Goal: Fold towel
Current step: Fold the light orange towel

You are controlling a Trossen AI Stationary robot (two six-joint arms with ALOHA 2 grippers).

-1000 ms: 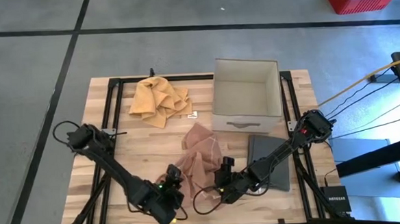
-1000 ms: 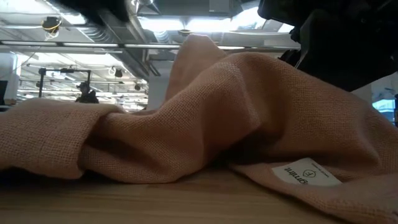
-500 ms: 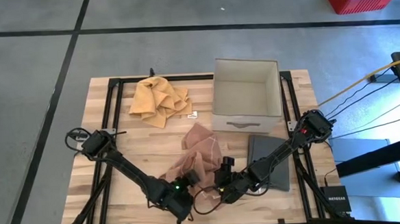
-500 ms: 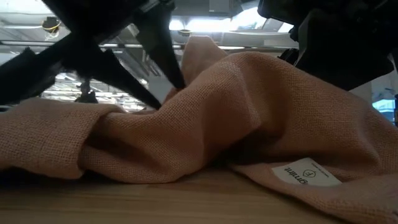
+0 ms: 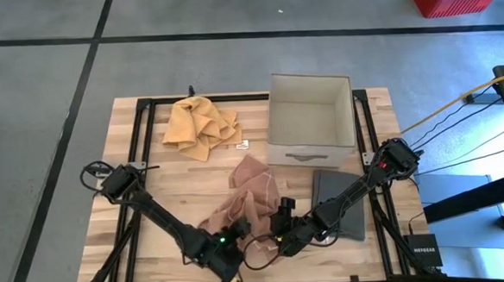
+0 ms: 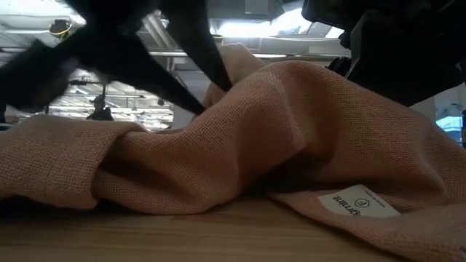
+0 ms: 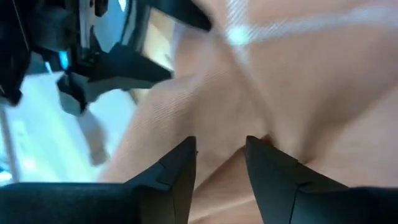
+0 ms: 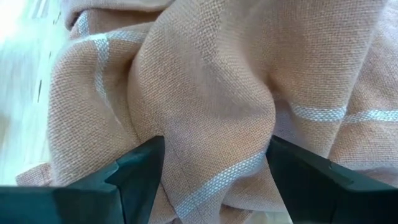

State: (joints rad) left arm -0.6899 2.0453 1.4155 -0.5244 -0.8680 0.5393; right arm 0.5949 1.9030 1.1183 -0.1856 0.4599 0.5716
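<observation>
A broad slope of the crumpled towel (image 7: 214,109) faces my left gripper's fingers, so this gripper should back away, turn and pinch the raised peak (image 6: 239,62) behind the slope.
A salmon towel with pale stripes (image 5: 250,188) lies crumpled on the middle of the table, and its white label (image 6: 357,202) rests on the wood at the near side. My left gripper (image 5: 232,224) is at the towel's near-left part. It is open, and its two dark fingertips (image 6: 212,100) stand at a raised ridge of cloth. My right gripper (image 5: 282,210) is open over the towel's near-right part, with a bulge of cloth (image 8: 205,81) between its fingers. In the low view its dark body (image 6: 393,44) rises behind the towel. My left gripper (image 7: 221,146) comes slanting down at a raised fold of the towel (image 7: 298,81), and cloth shows in the gap between its fingers. I cannot tell whether the fingertips touch it. My right gripper (image 8: 214,149) stands from above with one finger (image 8: 140,168) on each side of a rounded fold (image 8: 211,124). The fingertips sit in the cloth beside the fold, and the towel stays on the table.
A crumpled yellow-orange towel (image 5: 201,126) lies at the far left of the table. An open cardboard box (image 5: 311,121) stands at the far right. A folded grey towel (image 5: 342,201) lies to the right, under my right arm. Bare wood shows along the left side.
My left arm swung toward the table's right, bringing its gripper to the towel's near-left part. In the low view its open fingers dropped into sight, reached the cloth ridge, then shifted slightly right. The right gripper and the towel kept still.
</observation>
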